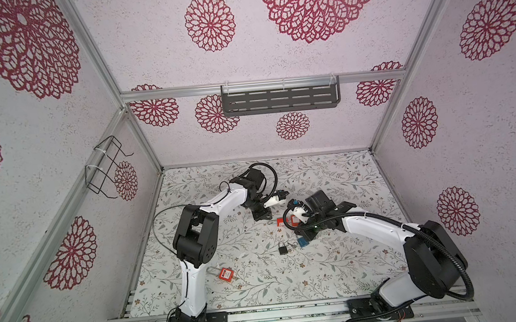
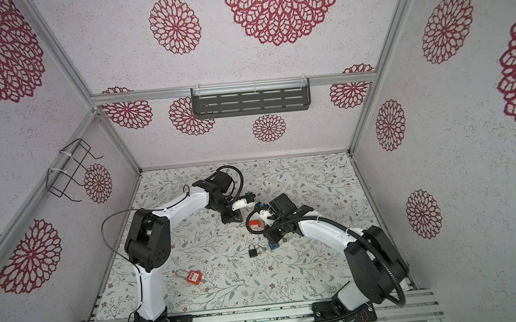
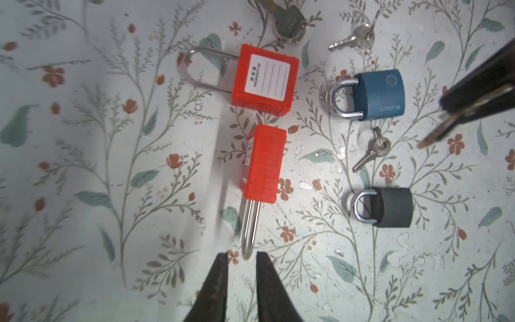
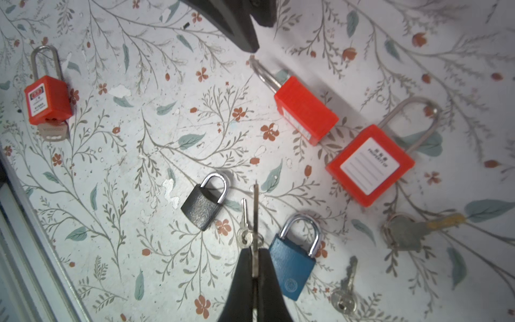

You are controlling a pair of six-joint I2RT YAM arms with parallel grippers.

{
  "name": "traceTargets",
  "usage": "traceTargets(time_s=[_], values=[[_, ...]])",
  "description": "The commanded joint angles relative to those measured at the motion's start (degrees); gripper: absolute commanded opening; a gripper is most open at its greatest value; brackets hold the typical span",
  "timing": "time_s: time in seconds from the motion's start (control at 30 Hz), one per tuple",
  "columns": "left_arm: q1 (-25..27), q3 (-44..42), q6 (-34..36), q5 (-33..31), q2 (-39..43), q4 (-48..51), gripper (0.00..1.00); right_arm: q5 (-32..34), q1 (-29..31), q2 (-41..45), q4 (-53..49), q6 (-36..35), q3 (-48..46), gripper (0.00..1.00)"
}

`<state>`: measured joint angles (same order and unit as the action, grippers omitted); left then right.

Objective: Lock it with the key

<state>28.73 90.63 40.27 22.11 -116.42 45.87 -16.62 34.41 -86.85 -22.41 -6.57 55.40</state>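
Note:
My right gripper is holding the key, and the red padlock (image 4: 305,110) by my left gripper is on its side. My right gripper should set the key down (image 4: 255,217) before it lays that padlock flat.
In the right wrist view my right gripper (image 4: 255,252) is shut on a key (image 4: 255,217), seen edge-on, with its blade sticking out past the fingertips above the table. A red padlock (image 3: 263,164) lies on its side, its long shackle (image 3: 249,231) pointing at my left gripper (image 3: 242,258). That gripper's jaws stand a little apart with nothing between them, and the shackle's end lies just beyond the tips. A second red padlock (image 3: 264,80) lies flat, label up, just to the right of the first.
A blue padlock (image 3: 376,94) and a black padlock (image 3: 390,207) lie close by, with small keys (image 3: 373,150) between them and more keys (image 3: 354,37) beyond. Another red padlock (image 1: 226,273) with a key in it lies nearer the front, by the left arm.

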Motion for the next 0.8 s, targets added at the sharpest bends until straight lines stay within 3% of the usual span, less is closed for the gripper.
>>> traceTargets(time_s=[0.0,0.37,0.6,0.77], values=[[-1.23,-5.12,-6.43,-0.06,6.63,-9.67,0.26,4.91,-0.83,-3.20,-2.57,-3.31,5.60,0.00],[-0.94,-22.48,-16.82,1.45,17.41,-16.06,0.25,15.74,-0.93,-22.34,-7.39,-6.35,23.85,0.00],[-1.65,-25.62,-21.87,-0.20,19.54,-18.51,0.25,13.75,-0.63,-26.33,-8.56,-6.37,28.98,0.00],[-4.72,-29.41,-26.69,0.90,22.91,-24.03,0.24,10.33,0.29,-25.61,-8.39,-5.76,27.63,0.00]])
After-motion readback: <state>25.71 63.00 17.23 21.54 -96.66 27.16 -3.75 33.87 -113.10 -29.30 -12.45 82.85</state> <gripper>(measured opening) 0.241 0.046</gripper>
